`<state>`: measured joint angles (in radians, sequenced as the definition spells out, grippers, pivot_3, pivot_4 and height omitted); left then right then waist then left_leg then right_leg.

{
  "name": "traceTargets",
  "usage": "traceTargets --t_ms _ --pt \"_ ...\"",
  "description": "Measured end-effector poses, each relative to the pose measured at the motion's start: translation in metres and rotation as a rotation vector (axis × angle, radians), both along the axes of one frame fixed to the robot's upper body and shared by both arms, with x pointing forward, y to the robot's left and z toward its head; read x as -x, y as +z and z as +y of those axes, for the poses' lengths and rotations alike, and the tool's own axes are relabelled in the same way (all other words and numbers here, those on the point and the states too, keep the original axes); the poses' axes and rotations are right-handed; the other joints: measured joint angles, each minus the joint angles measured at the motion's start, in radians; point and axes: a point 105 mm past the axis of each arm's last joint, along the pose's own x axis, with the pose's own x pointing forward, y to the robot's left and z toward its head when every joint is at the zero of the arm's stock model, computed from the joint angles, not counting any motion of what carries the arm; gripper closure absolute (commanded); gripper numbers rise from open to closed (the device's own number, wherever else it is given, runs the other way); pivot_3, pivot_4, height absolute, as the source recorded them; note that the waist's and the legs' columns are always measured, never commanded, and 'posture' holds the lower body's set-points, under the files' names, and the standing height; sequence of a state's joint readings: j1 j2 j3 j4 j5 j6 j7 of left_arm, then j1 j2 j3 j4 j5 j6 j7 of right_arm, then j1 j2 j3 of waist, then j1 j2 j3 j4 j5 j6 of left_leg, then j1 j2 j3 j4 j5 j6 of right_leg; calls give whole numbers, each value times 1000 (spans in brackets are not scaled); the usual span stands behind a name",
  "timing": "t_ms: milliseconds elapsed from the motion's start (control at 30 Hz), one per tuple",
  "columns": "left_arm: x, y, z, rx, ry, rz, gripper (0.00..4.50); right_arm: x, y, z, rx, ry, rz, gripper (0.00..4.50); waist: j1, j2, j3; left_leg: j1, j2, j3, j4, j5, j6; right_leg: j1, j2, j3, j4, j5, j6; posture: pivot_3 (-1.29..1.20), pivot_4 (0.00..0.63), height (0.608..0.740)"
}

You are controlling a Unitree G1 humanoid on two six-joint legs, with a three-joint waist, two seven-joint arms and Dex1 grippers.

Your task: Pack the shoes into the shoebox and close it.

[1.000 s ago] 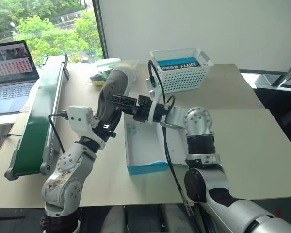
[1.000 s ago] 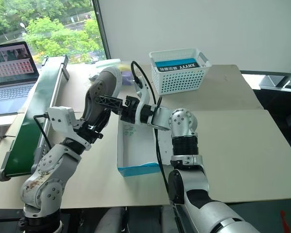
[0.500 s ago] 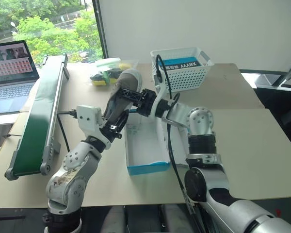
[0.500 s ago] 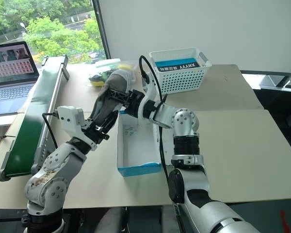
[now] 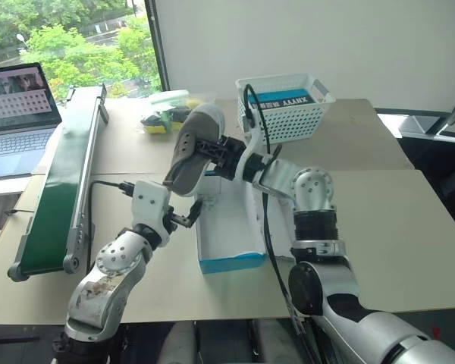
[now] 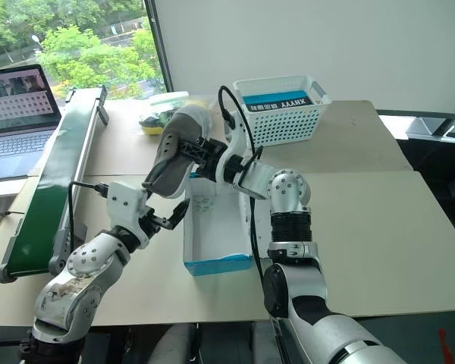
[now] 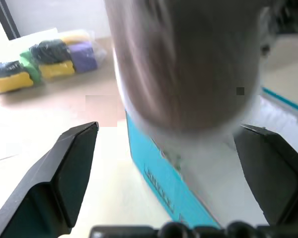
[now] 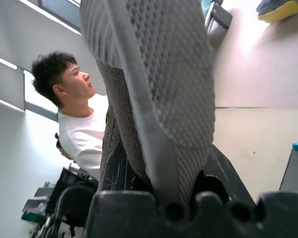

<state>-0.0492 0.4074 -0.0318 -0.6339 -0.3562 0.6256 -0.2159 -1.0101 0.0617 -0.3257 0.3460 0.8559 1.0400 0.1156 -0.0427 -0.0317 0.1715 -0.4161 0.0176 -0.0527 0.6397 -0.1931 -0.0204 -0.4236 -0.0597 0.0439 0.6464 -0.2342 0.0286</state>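
Next, I turn the grey shoe [image 5: 187, 171] lengthwise with my right gripper and lay it on its side inside [image 5: 227, 229], because the shoe hangs toe up at the shoebox's far corner.
One grey shoe [image 5: 193, 148] hangs in the air over the far left corner of the open blue shoebox [image 5: 229, 263], toe up and sole facing away from me. My right gripper [image 5: 209, 152] is shut on its side near the heel; in the right wrist view the ribbed sole [image 8: 154, 74] rises from between the fingers. My left gripper [image 5: 189, 214] stands open just below the shoe and beside the shoebox's left wall, touching nothing. In the left wrist view its fingers [image 7: 64, 168] spread wide under the blurred shoe [image 7: 184, 59]. The shoebox's white inside looks bare.
A white lattice basket [image 5: 284, 106] stands at the back of the table. Packs of sponges [image 5: 161, 121] lie behind the shoe. A green conveyor belt [image 5: 61, 189] runs along the left edge, with a laptop [image 5: 19, 106] beyond it. A person [image 8: 74, 109] shows in the right wrist view.
My left gripper has let go of the shoe, opened and dropped below it. The right gripper has shut on the shoe and now holds it alone, slightly farther out.
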Motion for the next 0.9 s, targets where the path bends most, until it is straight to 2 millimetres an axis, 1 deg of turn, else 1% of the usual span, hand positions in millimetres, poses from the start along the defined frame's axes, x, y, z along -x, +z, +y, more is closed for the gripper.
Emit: traceTargets --t_ms 67,133,167,233,267,333,400,467,567,733,800,900 --pt "9 -2 -2 -23 -44 0 91 -10 -2 -23 145 -83 6 4018 8 0 0 0 0 0 0 0 0 0 0 -1 -1 0 0 0 150 728" --pt "16 -5 0 -50 -64 13 91 -11 -11 -51 280 -136 40 4018 12 0 0 -1 0 0 0 0 0 0 -1 -1 -2 0 0 0 150 728" --pt "17 -6 0 -55 -72 18 91 -7 -16 -60 335 -141 57 4018 11 1 0 -1 0 0 0 0 0 0 -1 0 -2 0 0 0 150 728" --pt "20 -9 2 -60 -81 28 91 7 -36 -77 477 -123 121 4018 7 1 1 -1 0 0 0 -1 1 0 -1 0 -2 -1 0 0 150 728" --pt "20 -9 1 -61 -84 26 91 11 -42 -80 510 -112 144 4018 3 1 1 -1 0 0 0 -1 2 0 0 0 -2 -1 0 0 150 728" --pt "21 -7 0 -59 -94 12 91 20 -53 -82 580 -80 185 4018 -6 2 1 -1 0 1 0 -1 2 -1 0 1 -1 -1 0 0 150 728" --pt "20 -5 -1 -60 -97 -2 91 26 -55 -80 624 -62 185 4018 -9 3 2 0 0 1 0 -1 2 0 0 1 -1 -1 0 0 150 728" --pt "19 -3 -3 -48 -95 -14 91 31 -59 -74 663 -44 171 4018 -7 3 2 0 0 1 0 -1 2 1 0 1 -1 -1 0 0 150 728" --pt "18 -3 -6 -38 -101 -15 91 34 -69 -67 697 -26 190 4018 -3 3 2 0 0 1 0 -1 2 1 0 1 -1 -1 0 0 150 728" --pt "16 -5 -6 -42 -96 -13 91 34 -79 -63 718 -28 225 4018 0 3 2 -1 0 1 0 -1 2 0 0 1 -1 -1 1 0 150 728" --pt "15 -4 -7 -41 -97 -18 91 35 -88 -65 748 -35 249 4018 0 3 2 0 0 1 0 -1 2 1 0 1 -1 -1 1 0 150 728" --pt "16 -4 -7 -41 -97 -17 91 33 -92 -70 793 -64 259 4018 0 3 2 0 0 1 0 -1 2 1 0 1 -1 -1 1 0 150 728"
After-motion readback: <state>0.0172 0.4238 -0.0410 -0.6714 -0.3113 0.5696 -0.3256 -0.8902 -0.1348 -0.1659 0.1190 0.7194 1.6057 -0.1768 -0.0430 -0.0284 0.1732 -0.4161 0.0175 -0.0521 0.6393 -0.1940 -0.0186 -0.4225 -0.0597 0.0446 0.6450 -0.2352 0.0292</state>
